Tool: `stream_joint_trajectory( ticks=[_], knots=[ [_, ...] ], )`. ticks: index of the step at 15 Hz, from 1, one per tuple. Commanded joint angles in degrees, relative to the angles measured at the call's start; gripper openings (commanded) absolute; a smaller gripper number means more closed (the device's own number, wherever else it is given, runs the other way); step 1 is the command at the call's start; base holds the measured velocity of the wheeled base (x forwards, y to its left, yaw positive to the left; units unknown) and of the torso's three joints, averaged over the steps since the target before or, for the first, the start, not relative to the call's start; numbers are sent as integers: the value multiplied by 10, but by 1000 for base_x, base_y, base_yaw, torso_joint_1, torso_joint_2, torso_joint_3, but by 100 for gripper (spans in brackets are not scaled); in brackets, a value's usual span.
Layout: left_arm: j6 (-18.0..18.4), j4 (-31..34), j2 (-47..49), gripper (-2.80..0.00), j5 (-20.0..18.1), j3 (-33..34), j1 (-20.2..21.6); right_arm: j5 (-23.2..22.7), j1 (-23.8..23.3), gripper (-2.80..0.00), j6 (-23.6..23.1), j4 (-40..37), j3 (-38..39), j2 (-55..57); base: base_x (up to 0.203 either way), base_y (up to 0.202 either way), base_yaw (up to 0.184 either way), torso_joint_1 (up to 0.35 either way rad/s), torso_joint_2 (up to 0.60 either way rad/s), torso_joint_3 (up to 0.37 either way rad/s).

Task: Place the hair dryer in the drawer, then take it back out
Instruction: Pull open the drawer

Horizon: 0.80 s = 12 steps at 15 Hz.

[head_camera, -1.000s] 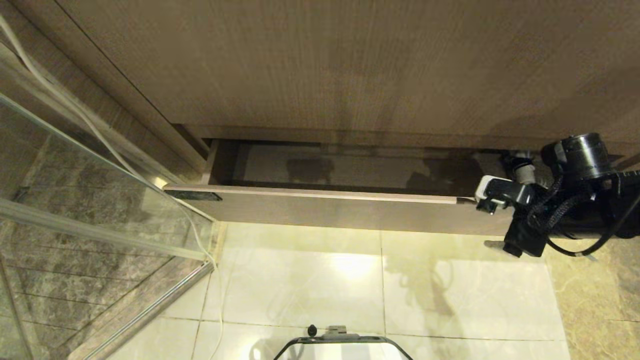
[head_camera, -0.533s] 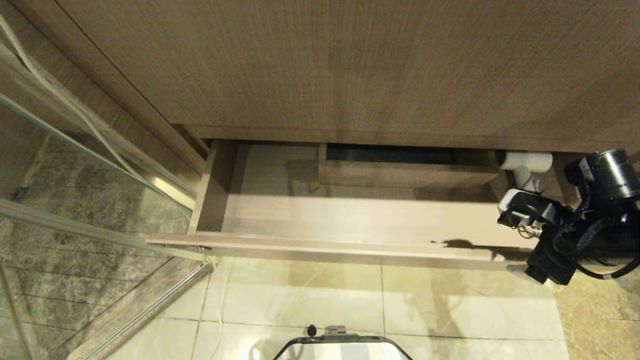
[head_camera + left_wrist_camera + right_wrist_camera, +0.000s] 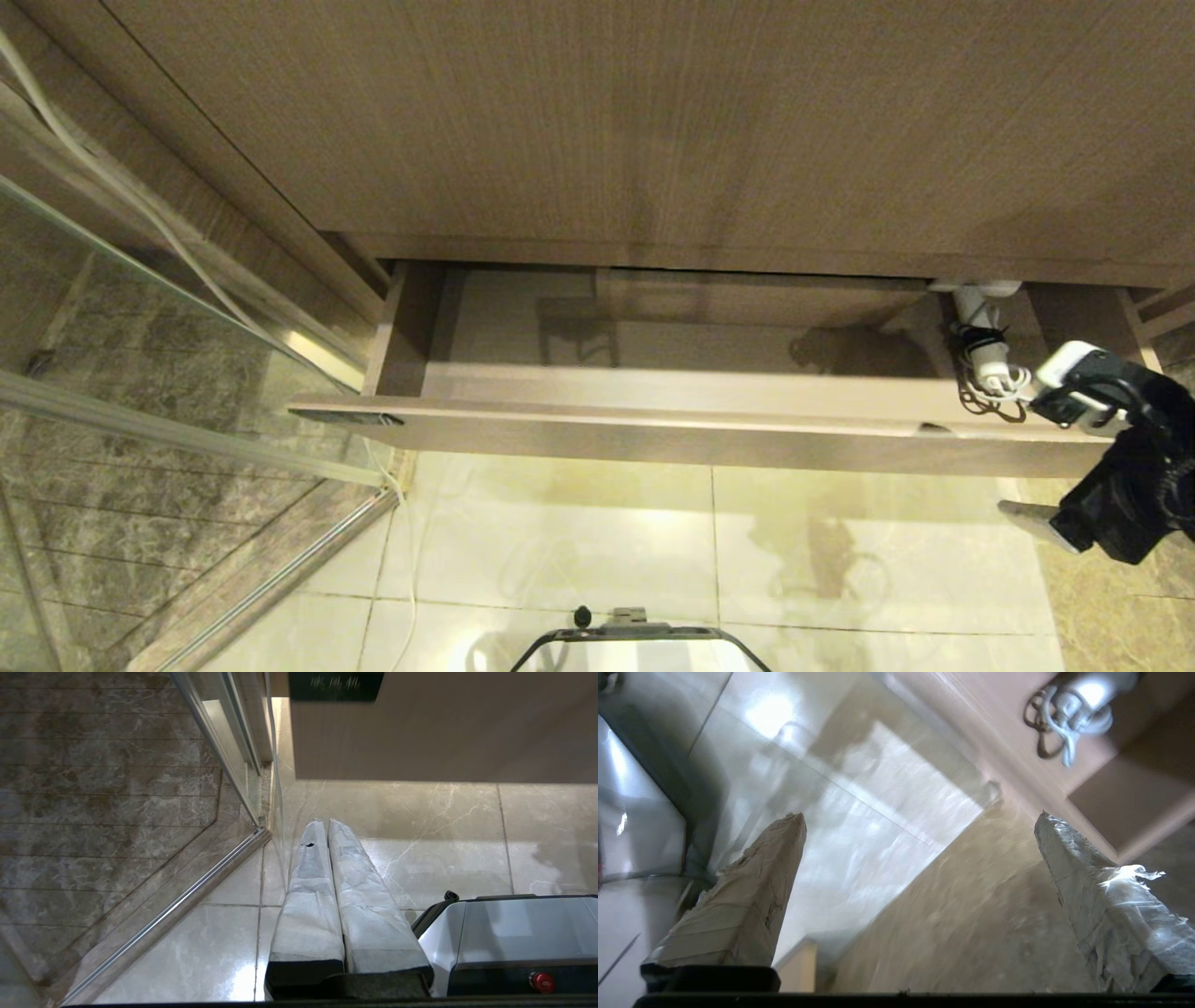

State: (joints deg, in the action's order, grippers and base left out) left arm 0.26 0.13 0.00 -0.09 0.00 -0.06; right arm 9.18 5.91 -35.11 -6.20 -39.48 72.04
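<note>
The hair dryer's body [image 3: 977, 287] is still partly under the cabinet, so my right gripper should first go back to the drawer front [image 3: 1014, 444] and pull the drawer out further.
The drawer [image 3: 653, 434] stands pulled out under the wood-grain cabinet, its black label [image 3: 347, 418] at the front left corner. The white hair dryer [image 3: 980, 350] lies inside at the right end, barrel partly hidden under the cabinet, with its coiled cord [image 3: 991, 397] beside the handle. My right gripper [image 3: 1044, 441] hovers open by the drawer's right front corner with nothing between its fingers. In the right wrist view the right gripper [image 3: 920, 816] looks at the floor, with the cord [image 3: 1064, 718] off to one side. The left gripper [image 3: 322, 823] is parked low, shut and empty, below the drawer front [image 3: 444, 728].
A glass shower partition [image 3: 140, 373] with a metal floor rail [image 3: 280, 579] closes off the left. A tall wood-grain panel [image 3: 653, 121] overhangs the drawer's back. Glossy floor tiles [image 3: 653, 541] lie in front, and my own base [image 3: 644, 649] is at the near edge.
The drawer slid out from nearly shut, uncovering the hair dryer at its right end. My right gripper drew back toward me and to the right, still open.
</note>
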Motion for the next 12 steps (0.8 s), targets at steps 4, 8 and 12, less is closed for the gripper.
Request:
stream_joint_trajectory(
  ticks=[4,8,12],
  knots=[
    [0,0,0,-280,0,0,0,5,-6,0,3,-29,101,-134,0,0,0,0,0,0],
    [0,0,0,-280,0,0,0,5,-6,0,5,24,89,-118,0,0,0,0,0,0],
    [-1,0,0,-280,0,1,-1,0,-4,0,15,104,84,-97,0,0,0,0,0,0]
  ],
)
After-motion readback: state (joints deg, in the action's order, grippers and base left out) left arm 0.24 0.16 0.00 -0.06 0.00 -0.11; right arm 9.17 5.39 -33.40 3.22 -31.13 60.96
